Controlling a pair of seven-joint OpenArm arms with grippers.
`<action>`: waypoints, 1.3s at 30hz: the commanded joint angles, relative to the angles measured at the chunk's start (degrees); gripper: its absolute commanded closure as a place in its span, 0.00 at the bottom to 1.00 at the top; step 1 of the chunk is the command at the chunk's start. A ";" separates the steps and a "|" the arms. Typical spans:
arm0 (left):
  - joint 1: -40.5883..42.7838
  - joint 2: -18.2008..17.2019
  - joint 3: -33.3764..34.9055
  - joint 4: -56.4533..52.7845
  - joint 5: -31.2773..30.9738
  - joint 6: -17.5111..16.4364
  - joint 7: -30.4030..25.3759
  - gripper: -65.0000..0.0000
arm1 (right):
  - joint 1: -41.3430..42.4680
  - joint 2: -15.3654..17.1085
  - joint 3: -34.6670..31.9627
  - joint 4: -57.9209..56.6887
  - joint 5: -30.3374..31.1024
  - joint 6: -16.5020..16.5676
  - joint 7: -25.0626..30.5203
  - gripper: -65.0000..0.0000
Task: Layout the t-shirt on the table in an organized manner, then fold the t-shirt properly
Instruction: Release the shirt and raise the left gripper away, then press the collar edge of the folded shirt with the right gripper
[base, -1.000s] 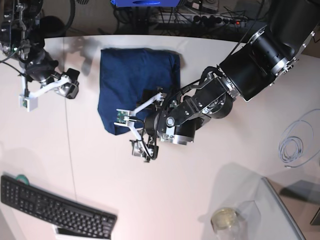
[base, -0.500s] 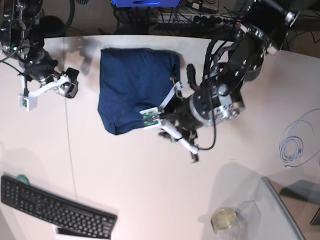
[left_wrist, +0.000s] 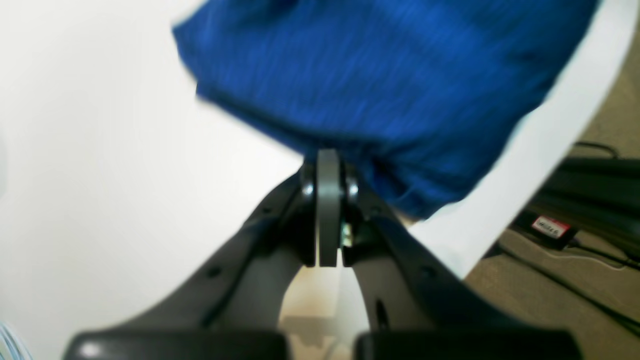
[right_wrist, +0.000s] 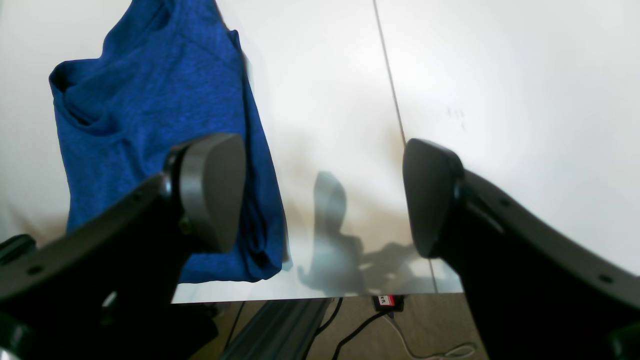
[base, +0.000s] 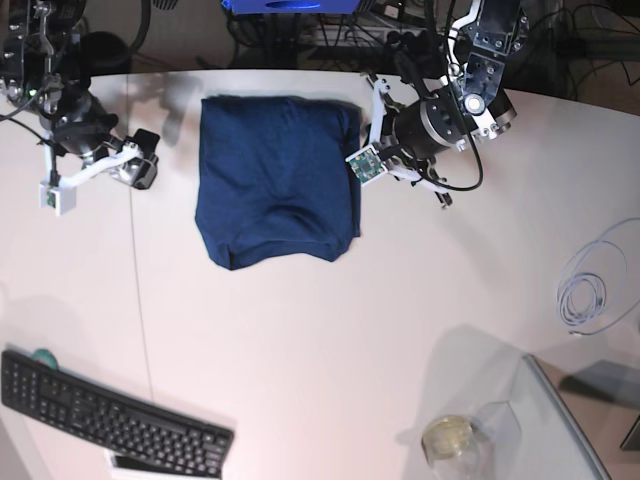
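Note:
The layers (base: 355, 200) are lying flat on top of each other in a compact rectangle, so the folded t-shirt (base: 280, 175) will slide along in one piece when I push it.
The navy t-shirt (base: 275, 175) lies folded into a rough rectangle at the back middle of the white table (base: 330, 340); the wrist views show it too (left_wrist: 380, 85) (right_wrist: 150, 135). My left gripper (base: 365, 140) (left_wrist: 327, 160) is shut, pads pressed flat together, with its tips at the shirt's right edge near the back corner. That view is blurred, and no cloth shows between the pads. My right gripper (base: 143, 165) (right_wrist: 320, 195) stands open over bare table left of the shirt, nothing between its fingers (right_wrist: 210, 190).
A black keyboard (base: 110, 420) lies at the front left. A coiled pale cable (base: 590, 290) sits at the right. A glass panel (base: 565, 430) and a round jar (base: 450, 437) are at the front right. A thin seam (base: 140, 300) crosses the table.
My left arm swung from the shirt's front edge up to its right back side, and its gripper went from open to shut. The right arm stayed put.

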 joint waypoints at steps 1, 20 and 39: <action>0.48 -0.03 -0.34 0.81 -0.73 0.36 -0.98 1.00 | 0.13 0.42 0.04 0.91 0.28 0.29 0.86 0.29; 6.11 -0.12 -5.26 0.63 -18.31 0.36 -1.24 0.56 | -1.18 0.33 -0.05 0.91 0.28 0.37 1.13 0.29; 2.59 1.55 -5.70 -8.07 -18.05 0.36 -1.33 1.00 | -1.10 0.60 -0.05 0.91 0.28 0.37 0.95 0.29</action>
